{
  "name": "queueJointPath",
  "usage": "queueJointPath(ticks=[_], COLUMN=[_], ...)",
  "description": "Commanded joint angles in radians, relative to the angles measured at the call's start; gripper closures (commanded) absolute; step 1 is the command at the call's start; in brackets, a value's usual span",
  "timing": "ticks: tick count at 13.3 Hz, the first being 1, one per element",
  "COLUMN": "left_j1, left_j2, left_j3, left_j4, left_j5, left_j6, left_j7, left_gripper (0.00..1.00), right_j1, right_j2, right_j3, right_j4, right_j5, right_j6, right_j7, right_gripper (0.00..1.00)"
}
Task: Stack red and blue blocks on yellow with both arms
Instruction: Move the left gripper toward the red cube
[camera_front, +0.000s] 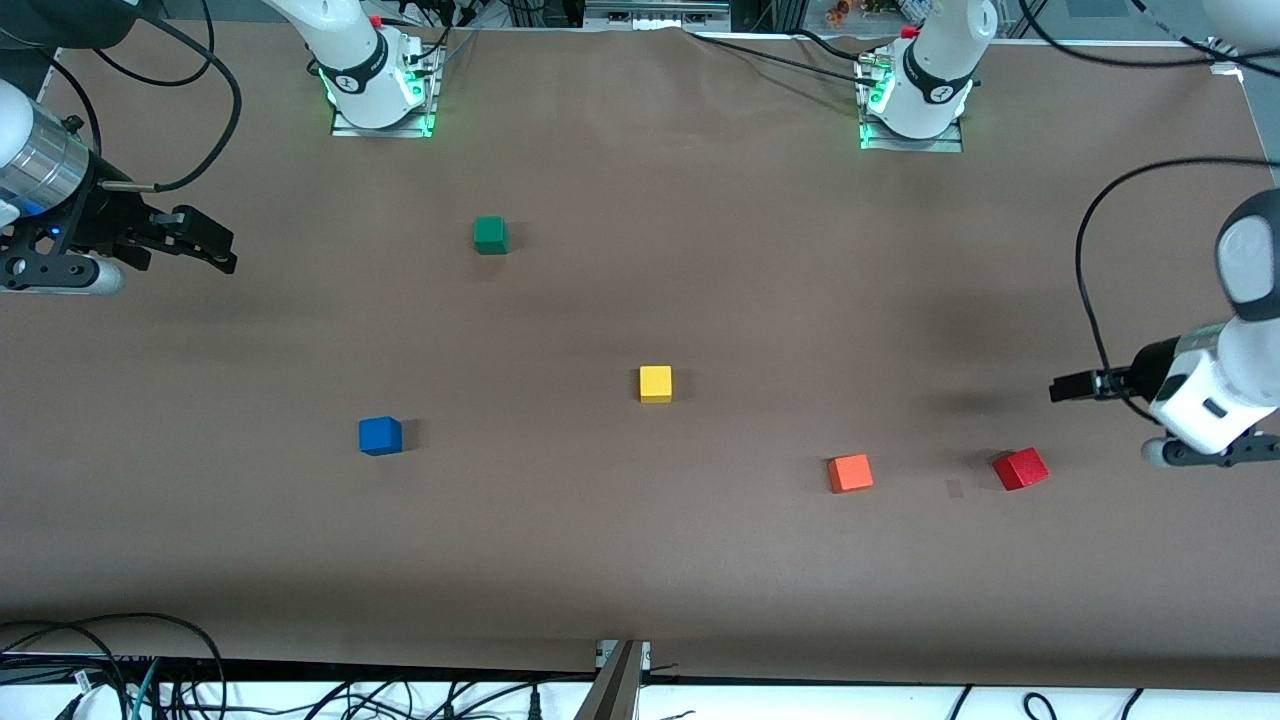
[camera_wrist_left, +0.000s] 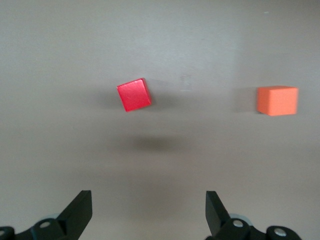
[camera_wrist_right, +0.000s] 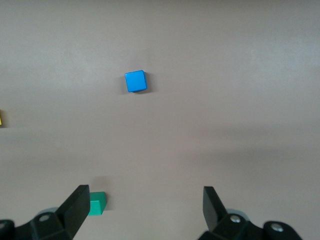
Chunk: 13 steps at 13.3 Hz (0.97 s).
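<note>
I should keep moving my left gripper's open fingers toward the red cube (camera_front: 1021, 469), which lies clear of the orange cube (camera_front: 852, 473), until they straddle the red cube.
The yellow cube (camera_front: 656, 384) sits mid-table. The blue cube (camera_front: 380, 436) lies toward the right arm's end and shows in the right wrist view (camera_wrist_right: 135, 81). The red cube (camera_front: 1020, 468) lies turned at an angle toward the left arm's end and shows in the left wrist view (camera_wrist_left: 134, 95). My left gripper (camera_front: 1062, 388) hangs open and empty over bare table beside the red cube; its jaws stand wide apart (camera_wrist_left: 149, 210). My right gripper (camera_front: 222, 252) hangs open and empty over bare table at the right arm's end (camera_wrist_right: 146, 207).
An orange cube (camera_front: 850, 473) sits beside the red cube, toward the middle (camera_wrist_left: 277, 100). A green cube (camera_front: 490, 235) sits farther from the front camera than the yellow cube (camera_wrist_right: 97, 204). Black cables lie along the table's edges.
</note>
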Motion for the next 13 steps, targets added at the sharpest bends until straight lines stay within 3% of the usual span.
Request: queueJointPath(ticks=[1, 5, 13], left_j1=[0.015, 0.055, 0.053], left_j2=[0.081, 0.124, 0.243], left_j3=[0.0, 0.0, -0.002], left_j4=[0.027, -0.076, -0.085], left_j5=[0.027, 0.027, 0.013], left_j6=[0.04, 0.23, 0.466], left_j7=[-0.004, -0.084, -0.18], left_gripper=[0.0, 0.0, 0.0], right_j1=[-0.007, -0.007, -0.007], right_j2=[0.006, 0.006, 0.006], right_j3=[0.006, 0.006, 0.006], right_j4=[0.021, 0.021, 0.021], right_j5=[0.013, 0.013, 0.013], right_j6=[-0.009, -0.009, -0.009], right_j7=[0.014, 0.014, 0.014], right_gripper=[0.0, 0.0, 0.0])
